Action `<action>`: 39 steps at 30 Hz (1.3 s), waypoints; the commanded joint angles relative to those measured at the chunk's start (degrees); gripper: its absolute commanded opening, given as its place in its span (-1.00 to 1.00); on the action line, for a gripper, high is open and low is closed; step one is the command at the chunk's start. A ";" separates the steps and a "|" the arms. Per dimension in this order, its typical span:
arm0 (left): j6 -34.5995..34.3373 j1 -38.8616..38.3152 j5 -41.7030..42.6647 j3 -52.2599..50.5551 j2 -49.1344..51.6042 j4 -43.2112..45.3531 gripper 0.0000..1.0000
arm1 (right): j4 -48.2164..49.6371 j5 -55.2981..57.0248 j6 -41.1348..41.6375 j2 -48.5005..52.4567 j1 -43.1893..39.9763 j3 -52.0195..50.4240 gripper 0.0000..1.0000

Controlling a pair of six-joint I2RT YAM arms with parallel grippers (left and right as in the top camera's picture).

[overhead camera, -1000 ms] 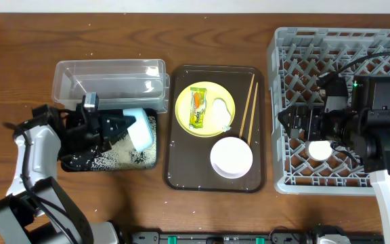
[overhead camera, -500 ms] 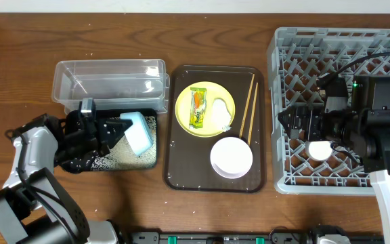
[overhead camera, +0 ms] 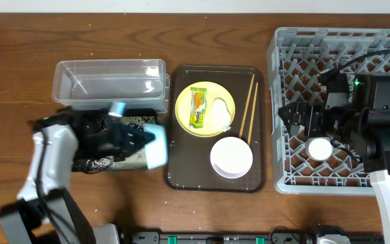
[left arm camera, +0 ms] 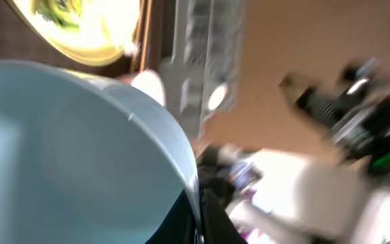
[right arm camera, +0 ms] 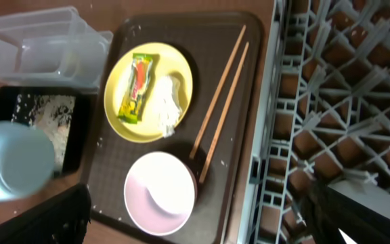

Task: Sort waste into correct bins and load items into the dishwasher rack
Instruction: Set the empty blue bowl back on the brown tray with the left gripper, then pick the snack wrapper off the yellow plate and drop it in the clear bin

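Note:
The spot (overhead camera: 185, 160) beside the white-pinkish bowl is free, so my left gripper should now lower the empty light-blue bowl (left arm camera: 66, 156) until it sits flat on the brown tray.
My left gripper (overhead camera: 138, 141) is shut on the rim of the light-blue bowl (overhead camera: 156, 146), which is tilted over the right end of the black tray (overhead camera: 87, 165). The bowl fills the lower left of the left wrist view (left arm camera: 66, 156), my fingers (left arm camera: 199, 218) pinching its edge. Rice grains (right arm camera: 49, 115) lie in the black tray. The clear tub (overhead camera: 107, 80) stands behind it. The yellow plate (overhead camera: 207, 95) carries the wrapper (overhead camera: 198, 107) and the white scrap (overhead camera: 222, 112). The chopsticks (overhead camera: 248, 108) and the white-pinkish bowl (overhead camera: 231, 157) lie on the brown tray. My right gripper (overhead camera: 292, 122) is open over the rack (overhead camera: 296, 41), beside the white cup (overhead camera: 320, 148).
The dark-brown serving tray (overhead camera: 181, 173) sits mid-table between the two bins and the rack. A few stray grains lie on it. Bare wooden table (overhead camera: 19, 47) surrounds everything.
My left arm has swung the light-blue bowl rightward, from over the black tray to its right end by the brown tray. The right arm and the cup have hardly moved.

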 commanded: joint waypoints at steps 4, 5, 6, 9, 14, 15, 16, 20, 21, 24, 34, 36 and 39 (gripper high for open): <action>-27.08 -19.23 -33.66 -2.27 -3.82 16.81 -0.88 | 2.08 -3.32 -0.33 -0.04 0.70 0.90 0.96; -29.97 -22.38 -36.48 -2.80 -3.45 19.61 -0.88 | 2.10 -3.48 -0.33 -0.04 0.70 0.90 0.96; -32.98 -25.94 -39.21 -3.26 -2.86 22.53 -0.88 | 2.03 -3.50 -0.33 -0.04 0.70 0.90 0.96; -40.65 -34.45 -45.77 -3.65 -1.16 28.30 -0.87 | 1.29 -3.50 -0.35 -0.04 0.70 0.90 0.96; -50.38 -44.94 -58.88 -3.65 2.05 32.37 -0.86 | 0.70 -3.48 -0.35 -0.04 0.70 0.90 0.96; -51.63 -46.42 -60.41 -3.65 2.60 32.94 -0.72 | 0.72 -3.48 -0.35 -0.04 0.70 0.90 0.96; -52.63 -47.56 -61.16 -3.63 2.80 33.51 -0.43 | 0.72 -3.48 -0.35 -0.02 0.70 0.90 0.96; -53.11 -49.20 -61.31 -1.29 2.21 32.94 -0.19 | 0.72 -3.48 -0.37 -0.02 0.70 0.90 0.96; -53.02 -49.20 -61.44 0.44 1.86 31.30 -0.17 | 0.72 -3.48 -0.37 -0.04 0.70 0.90 0.96; -51.45 -49.16 -65.33 6.38 1.09 26.05 -0.05 | 0.72 -3.48 -0.39 -0.04 0.68 0.87 0.96; -38.45 -48.76 -79.14 14.56 4.11 30.18 0.30 | 0.98 -3.48 -0.37 -0.02 0.70 0.04 0.98; -35.56 -48.06 -79.25 14.56 7.39 33.97 0.34 | 0.83 -3.48 -0.37 -0.02 0.70 -0.13 0.99; -33.62 -46.73 -79.30 14.56 13.07 39.60 0.34 | 0.55 -3.50 -0.35 -0.02 0.70 -0.28 0.98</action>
